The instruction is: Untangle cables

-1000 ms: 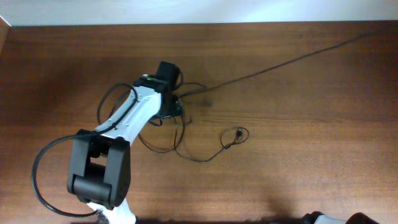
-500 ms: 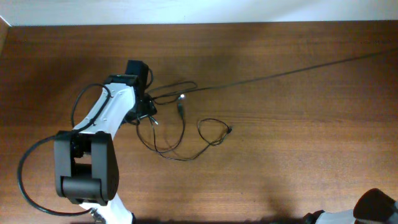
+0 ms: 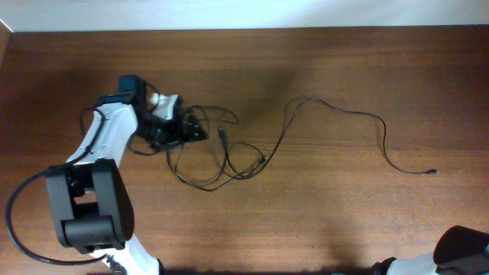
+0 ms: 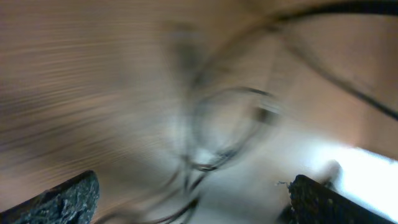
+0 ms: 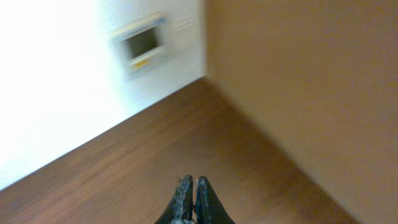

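Observation:
I should take the cord's bend (image 3: 314,99) with my right gripper and pull it tight, because the long cord runs loose from the knot (image 3: 278,142), far from my left gripper.
The cables (image 3: 218,156) are thin black cords, knotted in loose loops left of the table's middle. One long cord (image 3: 344,114) runs out of the knot to the right and lies slack, ending in a small plug (image 3: 432,172). My left gripper (image 3: 187,130) sits at the knot's left edge. In the left wrist view, which is heavily blurred, its fingers (image 4: 62,199) stand wide apart and open, with smeared cable loops (image 4: 224,130) ahead of them. My right gripper (image 5: 191,193) is shut on nothing, over bare wood.
The wooden table (image 3: 321,221) spans the overhead view, with a pale wall along its far edge. The right arm (image 3: 462,256) shows only at the bottom right corner. A wall panel (image 5: 142,45) and a board edge appear in the right wrist view.
My left arm has turned its gripper and lifted it slightly, staying by the knot. The long cord, taut toward the upper right before, has dropped slack onto the table with its plug end in view.

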